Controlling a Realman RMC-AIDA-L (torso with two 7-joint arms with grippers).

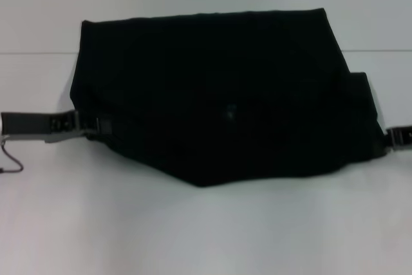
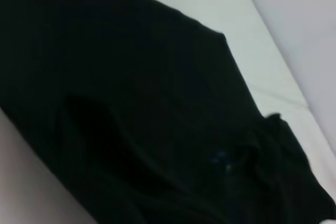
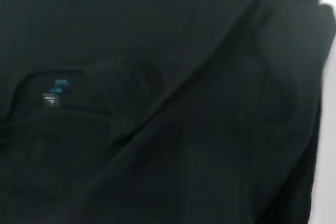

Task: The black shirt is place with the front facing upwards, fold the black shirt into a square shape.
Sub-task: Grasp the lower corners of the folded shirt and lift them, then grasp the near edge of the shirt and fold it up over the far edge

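Note:
The black shirt's near edge (image 1: 202, 181) droops to a point, so both my grippers should pull it straight and then bring the shirt's held ends to the shirt's far edge (image 1: 205, 17).
The black shirt (image 1: 219, 94) lies spread across the white table, with its near edge hanging in a V down to a point at the middle front. A small blue neck label (image 1: 230, 111) shows near its centre, and also in the left wrist view (image 2: 219, 157) and the right wrist view (image 3: 59, 84). My left gripper (image 1: 98, 124) is at the shirt's left edge, shut on the fabric there. My right gripper (image 1: 389, 137) is at the shirt's right edge, mostly out of frame, and the cloth draws out to it. Folds of the shirt (image 3: 210, 129) fill the right wrist view.
The white table (image 1: 206, 236) runs in front of the shirt and to both sides. A thin cable (image 1: 11, 159) loops under the left arm at the far left. A seam in the table (image 1: 38, 53) runs behind the shirt.

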